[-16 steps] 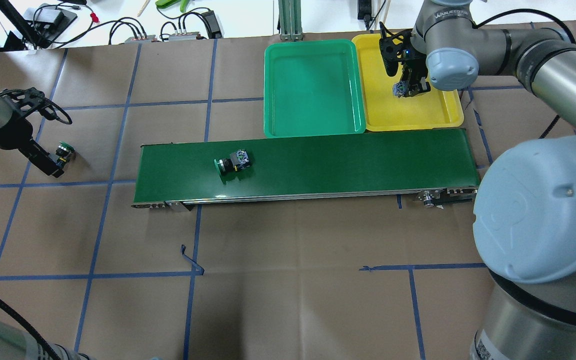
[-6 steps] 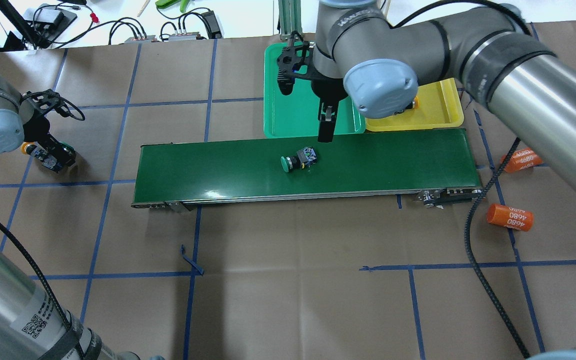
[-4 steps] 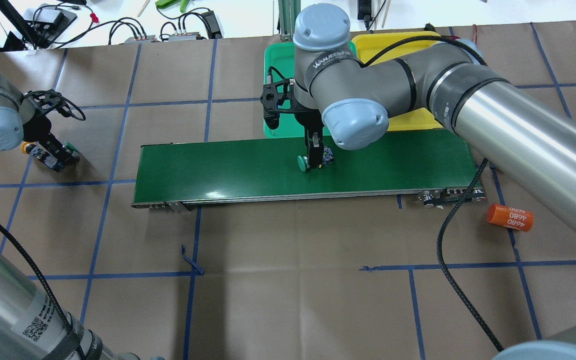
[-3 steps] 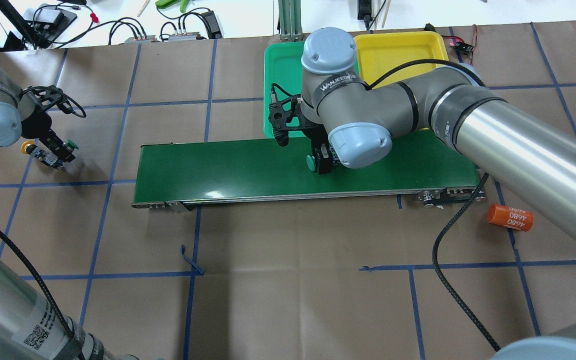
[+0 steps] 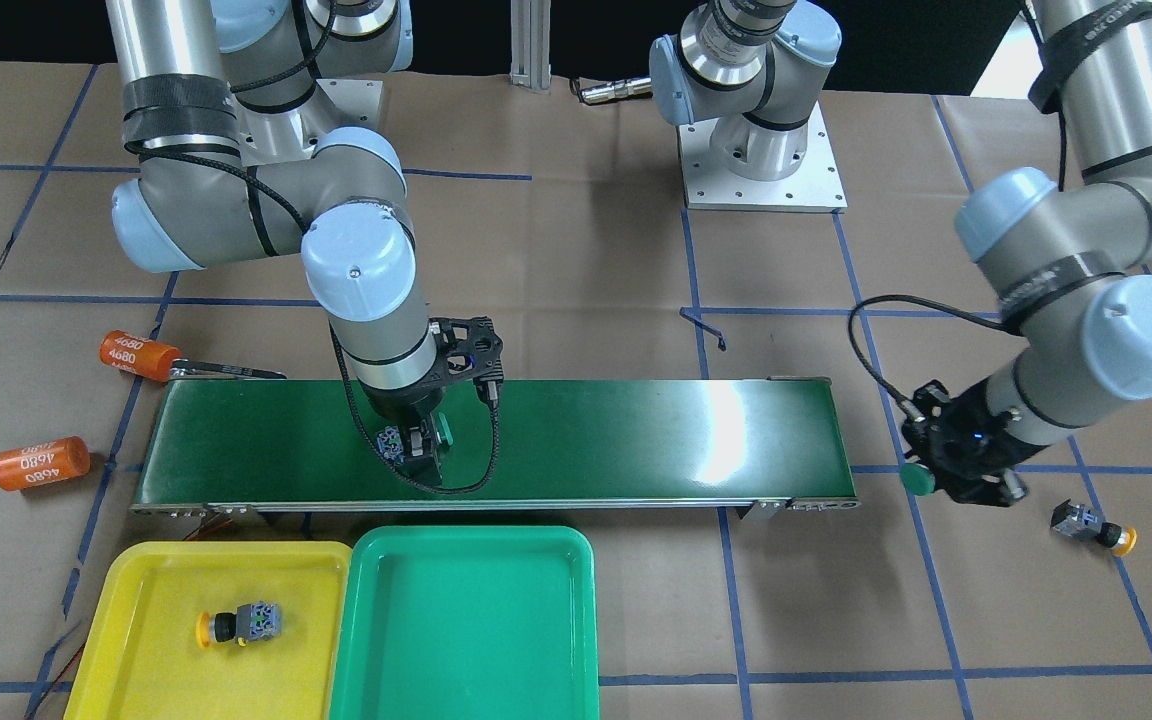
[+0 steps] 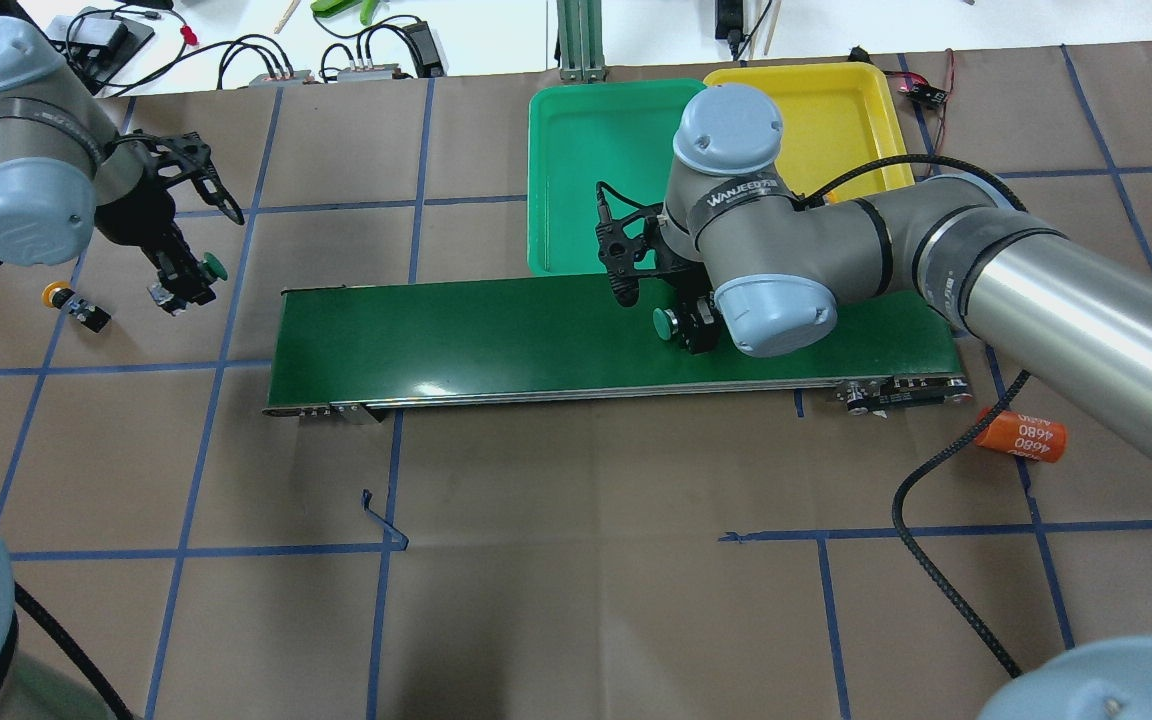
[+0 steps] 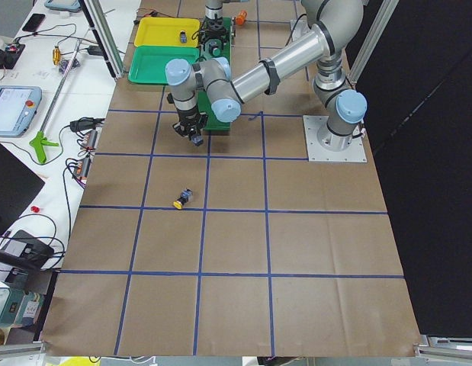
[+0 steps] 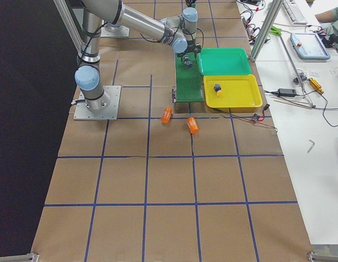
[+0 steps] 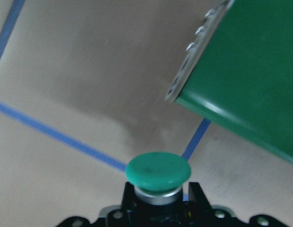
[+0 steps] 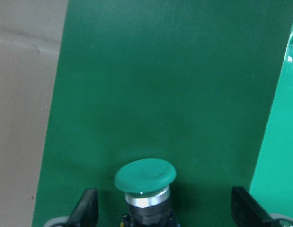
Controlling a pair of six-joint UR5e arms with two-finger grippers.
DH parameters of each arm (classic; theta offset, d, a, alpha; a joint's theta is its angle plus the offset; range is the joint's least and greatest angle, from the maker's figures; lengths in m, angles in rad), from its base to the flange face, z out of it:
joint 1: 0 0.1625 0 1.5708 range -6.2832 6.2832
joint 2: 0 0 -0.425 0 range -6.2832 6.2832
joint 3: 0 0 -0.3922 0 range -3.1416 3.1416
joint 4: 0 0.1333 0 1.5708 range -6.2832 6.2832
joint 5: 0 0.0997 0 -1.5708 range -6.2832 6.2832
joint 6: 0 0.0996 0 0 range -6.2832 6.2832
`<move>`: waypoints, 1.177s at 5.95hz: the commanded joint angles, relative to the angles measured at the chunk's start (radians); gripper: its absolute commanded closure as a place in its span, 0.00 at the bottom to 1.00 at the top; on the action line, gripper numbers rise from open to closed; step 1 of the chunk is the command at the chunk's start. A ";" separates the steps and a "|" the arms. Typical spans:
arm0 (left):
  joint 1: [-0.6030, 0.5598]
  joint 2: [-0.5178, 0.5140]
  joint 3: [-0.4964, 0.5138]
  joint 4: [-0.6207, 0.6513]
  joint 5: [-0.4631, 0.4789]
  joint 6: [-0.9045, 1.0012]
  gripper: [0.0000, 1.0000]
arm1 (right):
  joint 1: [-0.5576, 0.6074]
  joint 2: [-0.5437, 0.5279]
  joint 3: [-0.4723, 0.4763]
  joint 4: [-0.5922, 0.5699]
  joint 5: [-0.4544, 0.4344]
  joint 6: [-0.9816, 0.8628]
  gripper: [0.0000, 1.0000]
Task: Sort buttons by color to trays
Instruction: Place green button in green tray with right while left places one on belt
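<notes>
Next, my left gripper puts its button down on the conveyor belt (image 5: 742, 439) for my right gripper, because my left gripper is holding a green button (image 5: 917, 479) far from the green tray.
My right gripper (image 6: 688, 335) is low over the conveyor belt (image 6: 486, 330), open. Its fingers (image 10: 87, 208) stand either side of a green button (image 10: 145, 176) lying on the belt (image 5: 444, 430). My left gripper (image 6: 184, 287) is shut on a second green button (image 6: 213, 266), held above the paper just left of the belt's end (image 9: 158, 170). A yellow button (image 6: 71, 305) lies on the paper beside it. Another yellow button (image 5: 236, 625) lies in the yellow tray (image 5: 136, 570). The green tray (image 5: 466, 545) holds nothing.
Two orange "4680" cylinders (image 5: 136, 355) (image 5: 41, 462) lie on the paper off the belt's right-arm end. The trays sit side by side along the belt's far edge. Cables and tools lie beyond the table's far edge (image 6: 376, 50).
My right arm left the yellow tray, came down over the belt and followed the green button rightward. My left gripper rose and moved toward the belt with its green button.
</notes>
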 commanded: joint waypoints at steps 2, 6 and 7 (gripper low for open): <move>-0.267 0.032 -0.076 -0.017 0.003 0.086 0.99 | -0.087 -0.010 0.015 0.009 -0.048 -0.070 0.65; -0.194 0.050 -0.103 0.008 0.000 0.062 0.02 | -0.172 -0.090 -0.055 0.015 -0.058 -0.174 0.90; -0.075 0.050 -0.080 -0.027 -0.008 0.081 0.02 | -0.158 -0.048 -0.127 0.012 -0.043 -0.152 0.90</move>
